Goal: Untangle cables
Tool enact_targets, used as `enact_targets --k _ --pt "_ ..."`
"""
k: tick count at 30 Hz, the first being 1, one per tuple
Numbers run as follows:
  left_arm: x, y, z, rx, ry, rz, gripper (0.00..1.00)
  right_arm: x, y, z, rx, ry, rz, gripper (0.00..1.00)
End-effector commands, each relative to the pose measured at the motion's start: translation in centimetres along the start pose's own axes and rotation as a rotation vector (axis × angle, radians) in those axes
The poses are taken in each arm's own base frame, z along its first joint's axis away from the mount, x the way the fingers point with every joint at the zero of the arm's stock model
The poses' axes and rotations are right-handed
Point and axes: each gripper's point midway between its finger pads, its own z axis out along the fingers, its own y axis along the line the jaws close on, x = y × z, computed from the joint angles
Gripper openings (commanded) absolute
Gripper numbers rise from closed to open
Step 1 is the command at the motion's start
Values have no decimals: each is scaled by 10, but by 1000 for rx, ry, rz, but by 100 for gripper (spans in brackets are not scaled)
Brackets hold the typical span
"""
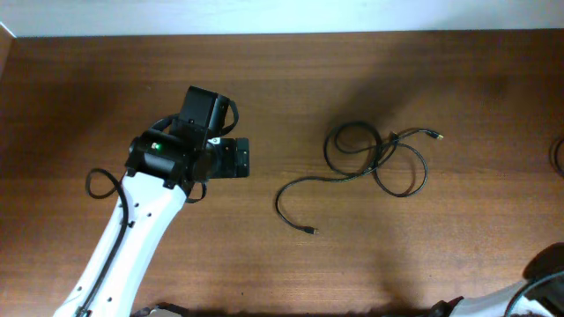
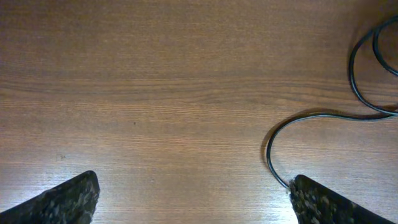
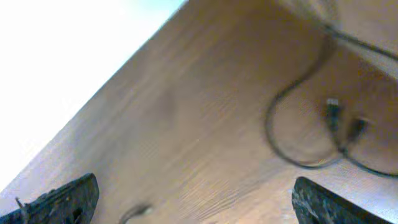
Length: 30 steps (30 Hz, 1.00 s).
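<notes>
The cables' nearest loop (image 1: 405,173) bulges clear of the other cables, so the robot's open right gripper should keep going toward the loop's outer bend (image 1: 426,167) and close there.
The cables (image 1: 379,157) lie right of the table's middle as thin black cords in overlapping loops. One loose tail curves down-left to a small plug (image 1: 310,231), and another plug end (image 1: 435,136) points right. My left gripper (image 1: 242,158) hovers to their left, open and empty. In the left wrist view its fingertips (image 2: 323,202) stand wide apart, and the tail of a cable (image 2: 273,146) runs up to the right one. The right wrist view is blurred. It shows my right gripper (image 3: 196,202) open and empty above the table, with the cables (image 3: 292,124) and a plug (image 3: 333,109) beyond it.
The bare brown wooden table (image 1: 291,79) meets a white wall at the back. A dark cord (image 1: 559,155) shows at the right edge. The right arm (image 1: 546,277) sits in the bottom right corner. The left arm's own thick wire (image 1: 99,183) loops beside it.
</notes>
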Motion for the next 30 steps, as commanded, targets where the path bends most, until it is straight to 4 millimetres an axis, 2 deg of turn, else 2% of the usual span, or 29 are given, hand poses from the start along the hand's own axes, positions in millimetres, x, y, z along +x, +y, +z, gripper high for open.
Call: enact_targets --k 1,5,6,10,13,18,22,27,30 --pt "-2 2 -6 -2 -21 -16 99 32 73 0 -160 91 -221 98" --pt "-3 2 -6 -2 -22 -16 99 103 139 3 -279 282 -531 98" --pt "-2 2 -6 -2 -21 -16 99 126 159 0 -319 340 -624 98" --pt "-3 2 -6 -2 -22 -16 99 165 185 -9 -386 434 -751 98" --pt "-2 2 -6 -2 -21 -16 99 197 195 -6 -412 520 -782 98" --pt "-2 2 -6 -2 -21 -16 99 251 185 27 -423 630 -795 98" --pt "-2 2 -6 -2 -21 -16 99 293 160 60 -415 686 -770 98" --pt "-3 2 -6 -2 -22 -16 99 330 139 87 -404 696 -730 97" --pt "-2 2 -6 -2 -21 -16 99 341 132 95 -399 694 -716 93"
